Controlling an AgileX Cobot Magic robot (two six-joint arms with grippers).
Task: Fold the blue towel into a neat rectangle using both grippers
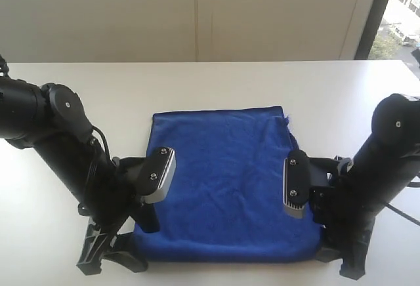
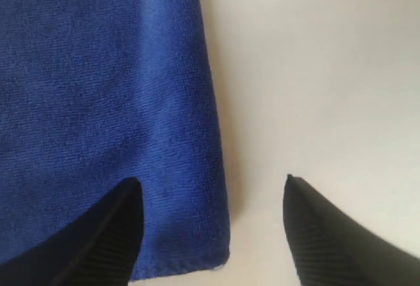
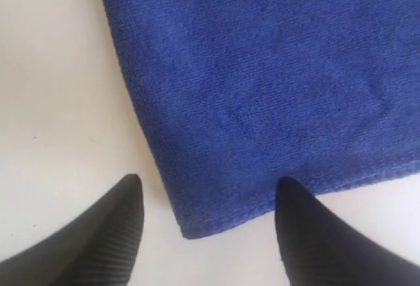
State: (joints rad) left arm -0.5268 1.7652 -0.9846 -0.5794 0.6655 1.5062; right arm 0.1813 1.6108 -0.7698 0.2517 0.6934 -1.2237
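Note:
The blue towel's near edge [image 1: 230, 256] is a fold that is smooth and round. Both layers of the blue towel will therefore move over together when I fold it.
The blue towel [image 1: 226, 181] lies flat on the white table [image 1: 216, 82] as a doubled rectangle. My left gripper [image 1: 121, 250] hovers at its near left corner and my right gripper [image 1: 335, 256] at its near right corner. In the left wrist view the left gripper [image 2: 211, 180] is open and straddles the towel [image 2: 98, 89] corner, one finger over cloth and the other over bare table. In the right wrist view the right gripper [image 3: 209, 180] is open too, with the towel [image 3: 262, 69] corner lying loose between its fingers. Neither gripper holds anything.
Both black arms reach in from the left [image 1: 59, 142] and right [image 1: 387, 161] sides of the table. A pale wall [image 1: 197, 10] runs behind the table's far edge, and a window [image 1: 403, 10] shows at the far right.

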